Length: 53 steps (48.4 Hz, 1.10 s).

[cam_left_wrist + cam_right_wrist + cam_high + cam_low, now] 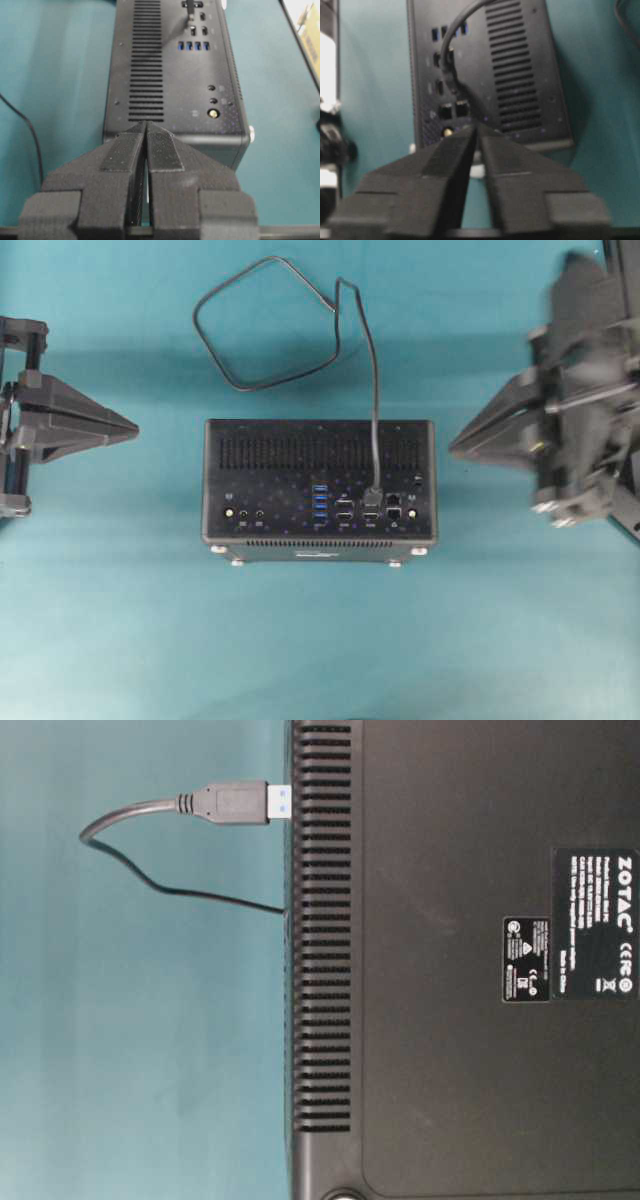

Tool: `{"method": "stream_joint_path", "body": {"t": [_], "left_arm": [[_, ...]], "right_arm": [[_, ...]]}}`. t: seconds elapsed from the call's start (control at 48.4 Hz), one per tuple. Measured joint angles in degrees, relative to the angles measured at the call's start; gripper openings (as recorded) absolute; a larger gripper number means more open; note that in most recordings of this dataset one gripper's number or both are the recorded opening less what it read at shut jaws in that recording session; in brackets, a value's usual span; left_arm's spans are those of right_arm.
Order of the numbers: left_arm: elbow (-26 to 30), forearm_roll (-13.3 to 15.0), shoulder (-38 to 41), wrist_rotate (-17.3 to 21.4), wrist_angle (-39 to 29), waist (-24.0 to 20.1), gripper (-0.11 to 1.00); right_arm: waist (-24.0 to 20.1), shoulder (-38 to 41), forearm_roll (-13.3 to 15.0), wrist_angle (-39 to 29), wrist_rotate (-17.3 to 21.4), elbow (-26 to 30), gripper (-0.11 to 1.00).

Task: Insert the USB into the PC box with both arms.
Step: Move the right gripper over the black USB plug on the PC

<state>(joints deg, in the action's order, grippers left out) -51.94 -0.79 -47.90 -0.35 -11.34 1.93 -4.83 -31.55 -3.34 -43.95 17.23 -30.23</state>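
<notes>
My gripper is going to lift the USB plug, which stands in a socket beside the blue ones, so the plug should come free and leave the PC box still.
The black PC box lies in the middle of the teal table, its port face up. The USB cable loops behind it and runs down to its plug, which stands in a socket next to the network sockets. In the table-level view the plug meets the box with a little blue still showing. My left gripper is shut and empty, left of the box, its tips near the box's end. My right gripper is blurred, right of the box, parted a little and empty.
Silver feet stick out along the box's front edge. Beyond the table edge a pale board shows in the left wrist view. White and black gear sits at the left edge of the right wrist view. Teal cloth surrounds the box.
</notes>
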Motion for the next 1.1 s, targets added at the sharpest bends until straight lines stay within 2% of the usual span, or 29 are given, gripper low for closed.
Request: {"method": "stream_joint_path", "body": {"t": [0.165, 0.248, 0.538, 0.703, 1.096], "left_arm": [[0.0, 0.0, 0.0, -0.09, 0.09, -0.09, 0.0], [0.0, 0.09, 0.0, 0.0, 0.0, 0.0, 0.0], [0.0, 0.0, -0.18, -0.53, 0.0, 0.0, 0.0], [0.0, 0.09, -0.62, -0.62, 0.0, 0.0, 0.0], [-2.37, 0.09, -3.52, -1.23, 0.09, 0.0, 0.0]], "right_arm": [[-0.53, 4.22, 1.23, -1.14, 0.0, 3.52, 0.74], [-0.97, 5.63, 1.93, -1.85, 0.0, 5.01, 0.82], [-2.72, 12.48, 2.2, -8.35, 0.0, 10.99, 0.81], [-2.9, 15.56, 2.64, -9.4, -0.35, 13.1, 0.81], [-2.9, 19.25, 2.81, -9.58, -5.54, 15.03, 0.78]]}}
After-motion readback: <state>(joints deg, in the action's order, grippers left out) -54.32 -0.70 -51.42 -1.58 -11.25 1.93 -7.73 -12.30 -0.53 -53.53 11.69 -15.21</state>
